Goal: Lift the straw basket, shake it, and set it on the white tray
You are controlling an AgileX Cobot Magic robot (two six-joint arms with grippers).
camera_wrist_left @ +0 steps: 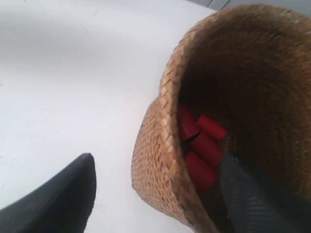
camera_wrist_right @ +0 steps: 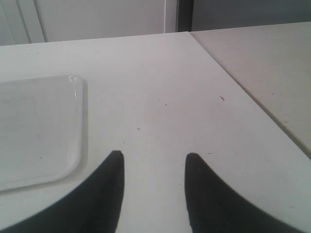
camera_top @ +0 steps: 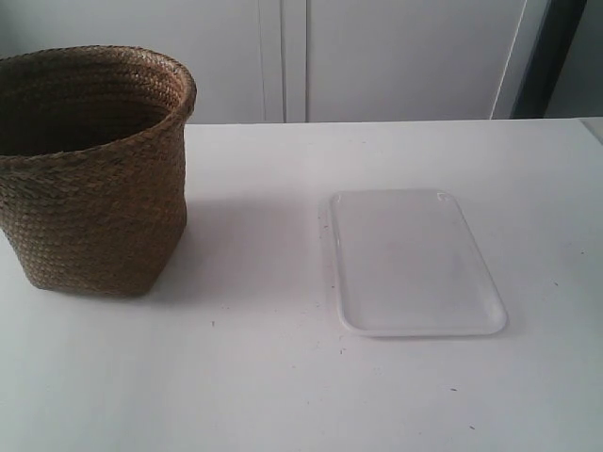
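Note:
My left gripper will take the straw basket (camera_top: pixel 104 193) by its rim and move it to the white tray, and the red cylinders (camera_wrist_left: pixel 207 147) will stay inside, because they lie loose and jumbled deep in it.
The straw basket (camera_top: pixel 94 179) stands upright on the white table at the exterior view's left, brown and woven, with a dark inside. The white tray (camera_top: pixel 415 262) lies flat and bare to its right, apart from it. Neither arm shows in the exterior view. In the left wrist view my left gripper (camera_wrist_left: pixel 159 159) is open and straddles the straw basket's (camera_wrist_left: pixel 155 160) braided rim, one finger (camera_wrist_left: pixel 63 199) outside the wall and the other (camera_wrist_left: pixel 252 199) inside. My right gripper (camera_wrist_right: pixel 154 155) is open over bare table beside the white tray (camera_wrist_right: pixel 39 131), holding nothing.
Several red cylinders (camera_wrist_left: pixel 201 145) lie inside the basket near the inner finger. The white table's edge (camera_wrist_right: pixel 243 92) runs close to the right gripper, with a grey surface (camera_wrist_right: pixel 272 63) beyond it. White cabinet doors (camera_top: pixel 377 56) stand behind the table.

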